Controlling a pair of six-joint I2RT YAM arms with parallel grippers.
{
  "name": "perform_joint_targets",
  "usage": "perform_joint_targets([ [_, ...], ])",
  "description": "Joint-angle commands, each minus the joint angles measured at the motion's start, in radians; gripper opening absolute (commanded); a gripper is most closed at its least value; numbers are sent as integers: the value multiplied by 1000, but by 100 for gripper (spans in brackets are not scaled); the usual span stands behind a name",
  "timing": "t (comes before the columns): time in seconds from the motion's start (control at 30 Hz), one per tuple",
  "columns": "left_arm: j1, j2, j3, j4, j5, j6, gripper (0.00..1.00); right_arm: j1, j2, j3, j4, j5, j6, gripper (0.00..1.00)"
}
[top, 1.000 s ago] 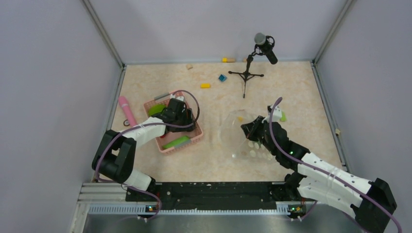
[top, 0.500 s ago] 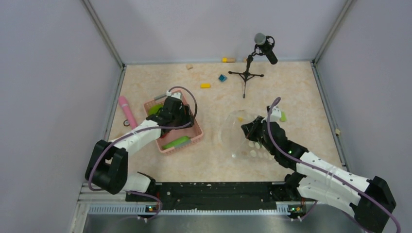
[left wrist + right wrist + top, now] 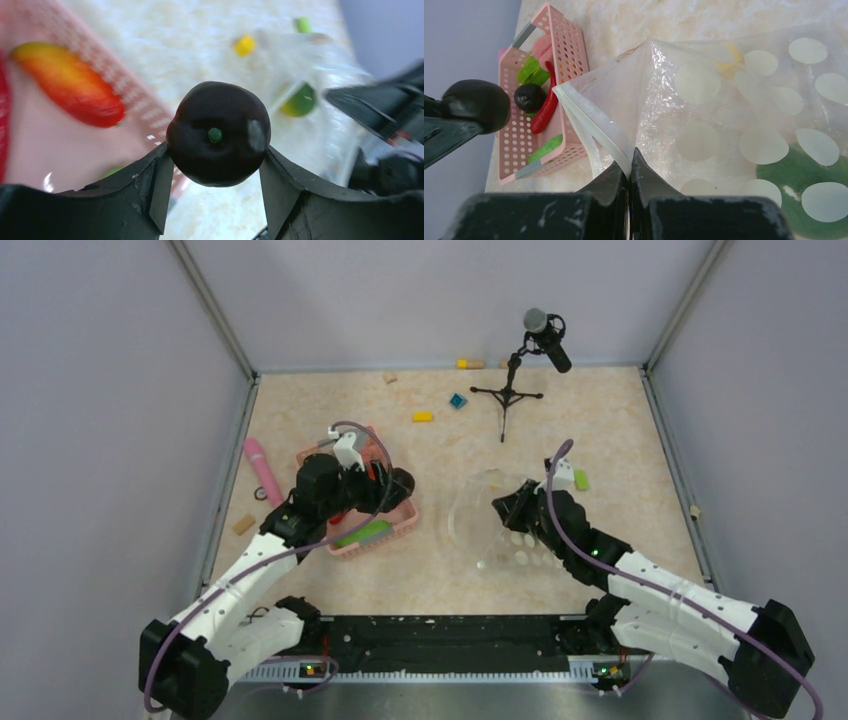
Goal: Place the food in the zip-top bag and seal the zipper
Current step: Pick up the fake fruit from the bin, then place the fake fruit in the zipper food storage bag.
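Observation:
The zip-top bag's opening (image 3: 463, 512) is open toward the dark round fruit, so my left gripper should carry on going into the opening and let go of the fruit inside the bag (image 3: 490, 531).
My left gripper (image 3: 392, 483) is shut on a dark round fruit (image 3: 218, 133), held above the right rim of the pink basket (image 3: 402, 522); the fruit also shows in the right wrist view (image 3: 476, 105). The basket holds a green cucumber (image 3: 362, 533), a red chili (image 3: 545, 106), a second dark fruit (image 3: 529, 97) and green pieces (image 3: 532, 71). My right gripper (image 3: 629, 167) is shut on the whitish zipper (image 3: 591, 122) of the clear dotted zip-top bag (image 3: 500, 525), holding the mouth up and open toward the basket. A green-and-yellow piece (image 3: 799, 172) lies inside the bag.
A pink cylinder stick (image 3: 262, 467) lies left of the basket. A yellow block (image 3: 423, 417) and a blue block (image 3: 458, 400) lie at the back. A microphone on a tripod (image 3: 510, 390) stands back right. A small green piece (image 3: 581, 480) lies beside the right arm.
My left gripper has risen out of the basket with the dark fruit and moved right toward the bag. My right gripper has stayed on the bag's mouth.

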Motion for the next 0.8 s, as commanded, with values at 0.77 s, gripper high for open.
perform_joint_targets([
  [0.77, -418, 282, 191, 135, 112, 139, 59, 1, -81, -1, 110, -162, 7, 0],
])
